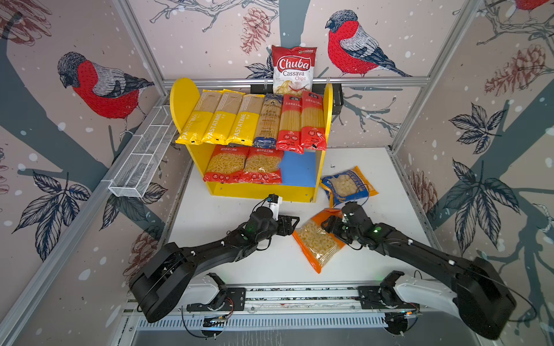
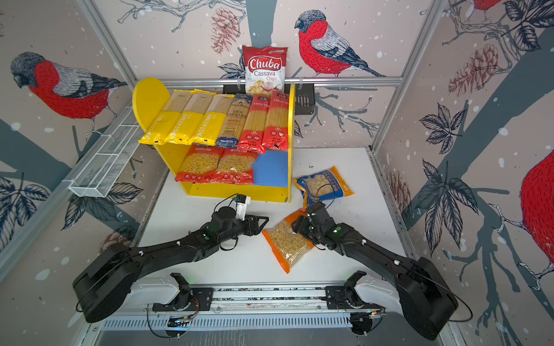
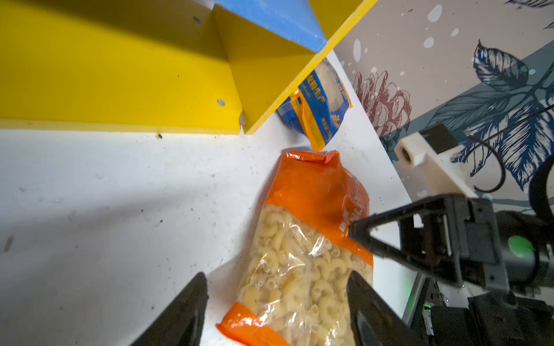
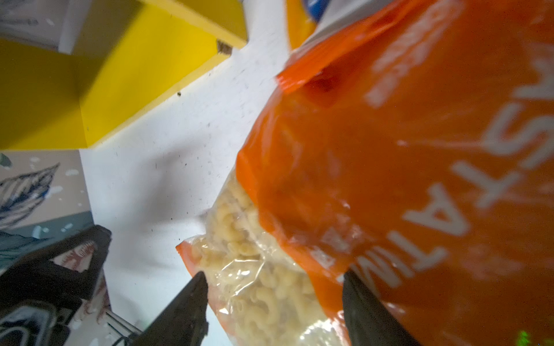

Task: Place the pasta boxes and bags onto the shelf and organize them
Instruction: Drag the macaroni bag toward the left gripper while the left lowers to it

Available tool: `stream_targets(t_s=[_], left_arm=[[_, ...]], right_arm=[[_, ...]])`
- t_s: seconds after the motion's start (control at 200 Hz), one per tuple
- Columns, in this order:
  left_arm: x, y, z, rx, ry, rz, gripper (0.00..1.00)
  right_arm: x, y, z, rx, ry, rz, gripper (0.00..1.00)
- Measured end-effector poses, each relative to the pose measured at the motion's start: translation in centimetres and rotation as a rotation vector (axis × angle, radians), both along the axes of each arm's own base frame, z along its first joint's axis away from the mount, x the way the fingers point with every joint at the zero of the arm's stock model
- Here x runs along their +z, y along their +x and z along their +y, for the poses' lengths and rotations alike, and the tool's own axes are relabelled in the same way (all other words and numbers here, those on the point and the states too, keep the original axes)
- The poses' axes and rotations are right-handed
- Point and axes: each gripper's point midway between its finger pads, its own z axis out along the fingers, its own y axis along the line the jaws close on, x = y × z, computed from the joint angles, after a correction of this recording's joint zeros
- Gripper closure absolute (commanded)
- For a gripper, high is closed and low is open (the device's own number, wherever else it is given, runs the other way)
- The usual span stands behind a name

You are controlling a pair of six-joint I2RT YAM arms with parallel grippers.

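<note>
The robot's left gripper should go on toward the bottom seam [image 1: 301, 244] before it closes there, as the orange bag's free corner [image 1: 296, 234] points into the gripper's open fingers.
The orange bag of macaroni [image 1: 319, 242] [image 2: 287, 242] lies flat on the white table in front of the shelf [image 1: 257, 190]. My left gripper [image 1: 292, 223] [image 3: 277, 287] is open above the table, just beside the bag's left edge, with nothing between its fingers. My right gripper [image 1: 328, 226] [image 4: 272, 281] is open over the bag's upper right part, its fingers straddling the plastic. A blue bag [image 1: 347, 187] [image 3: 317, 102] lies by the shelf's right side. Long yellow packs [image 1: 220, 118], a dark blue pack [image 1: 268, 119] and red packs [image 1: 301, 121] fill the upper board. Two red bags [image 1: 244, 164] sit on the blue lower board [image 1: 299, 169].
A Chuba chips bag [image 1: 293, 69] stands in a black basket [image 1: 335, 96] behind the shelf. A white wire rack [image 1: 144, 155] hangs on the left wall. The right part of the lower board is bare. Cage walls close in on both sides.
</note>
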Motion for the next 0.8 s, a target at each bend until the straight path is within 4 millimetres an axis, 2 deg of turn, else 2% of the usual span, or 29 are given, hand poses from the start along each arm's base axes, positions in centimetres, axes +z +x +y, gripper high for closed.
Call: stream_targets(t_s=[0.185, 0.41, 0.5, 0.63, 0.8], left_arm=[[-1.8, -0.8, 0.0, -0.043, 0.042, 0.099, 0.21], [-4.2, -2.0, -1.3, -0.138, 0.082, 0.235, 0.21], [-5.4, -2.8, -1.4, -0.165, 0.097, 0.286, 0.22], [-6.1, -3.3, -1.8, -0.190, 0.098, 0.313, 0.26], [-7.3, -4.1, -2.9, -0.235, 0.102, 0.352, 0.35]], right_arm=[[0.3, 0.8, -4.9, -0.154, 0.048, -0.010, 0.16], [-0.4, 0.2, -8.9, -0.261, 0.028, 0.016, 0.15], [-1.6, -0.6, -9.6, -0.266, 0.014, 0.044, 0.16], [-3.3, -1.5, -9.8, -0.266, 0.009, 0.090, 0.17], [-4.0, -0.6, -9.2, -0.248, 0.037, 0.080, 0.23]])
